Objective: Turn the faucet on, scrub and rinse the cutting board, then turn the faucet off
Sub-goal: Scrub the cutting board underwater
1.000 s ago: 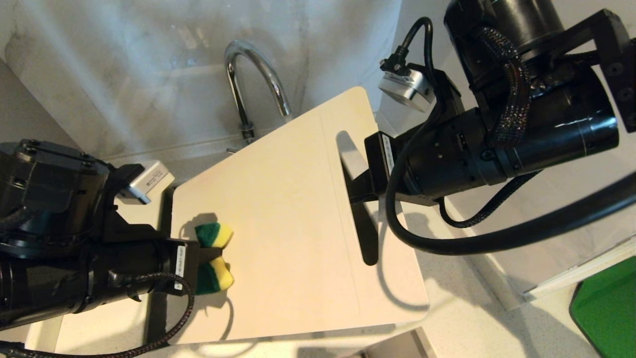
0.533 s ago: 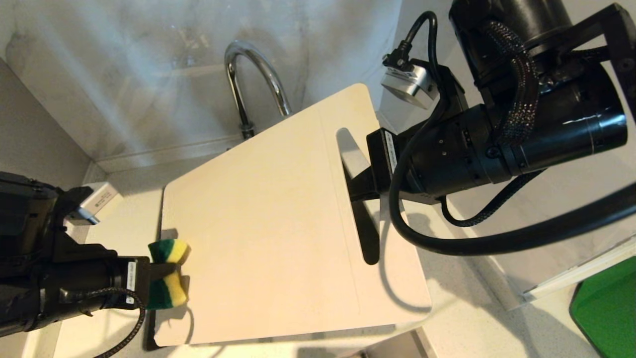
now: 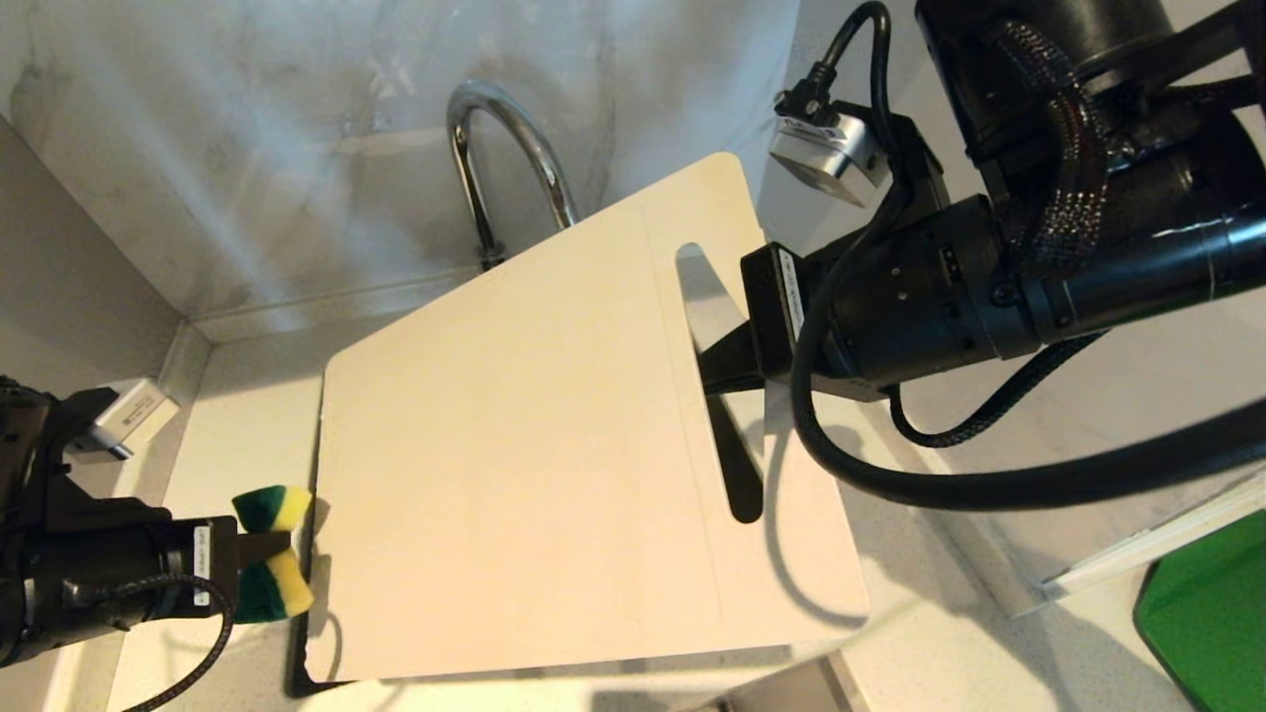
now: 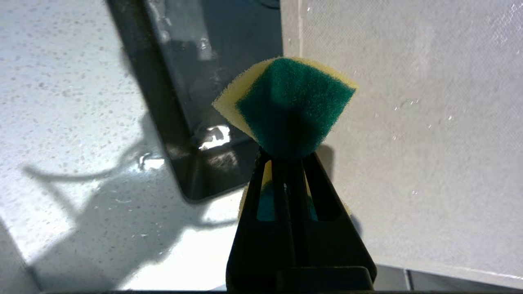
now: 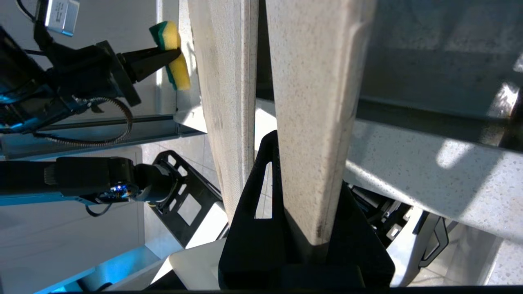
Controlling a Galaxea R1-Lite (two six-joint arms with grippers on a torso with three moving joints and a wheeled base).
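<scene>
Next, my left gripper moves the sponge back over the cutting board's flat side (image 3: 445, 492) to scrub there, as the sponge is just past the cutting board's edge (image 3: 317, 540).
The off-white cutting board (image 3: 534, 445) is held tilted over the sink, in front of the chrome faucet (image 3: 499, 119), and hides the spout's end. My right gripper (image 3: 727, 368) is shut on the bar beside its slot handle; in the right wrist view the right gripper (image 5: 306, 171) clamps that speckled board strip (image 5: 314, 102). My left gripper (image 3: 282, 542) is shut on a green-and-yellow sponge (image 3: 265, 593), just off the board's left edge and apart from it. Seen from the left wrist, the pinched sponge (image 4: 292, 110) flares above the left gripper (image 4: 286, 157), with the board (image 4: 408, 143) beside it.
The dark sink (image 4: 192, 102) lies under the board, with pale speckled counter (image 4: 61, 122) around it. A marbled wall (image 3: 247, 148) rises behind the faucet. A green slab (image 3: 1207, 623) lies at the near right on the counter (image 3: 940, 643).
My left gripper has drawn the sponge leftward across the board and off its left edge. The right gripper keeps its hold; the board's far corner has risen slightly.
</scene>
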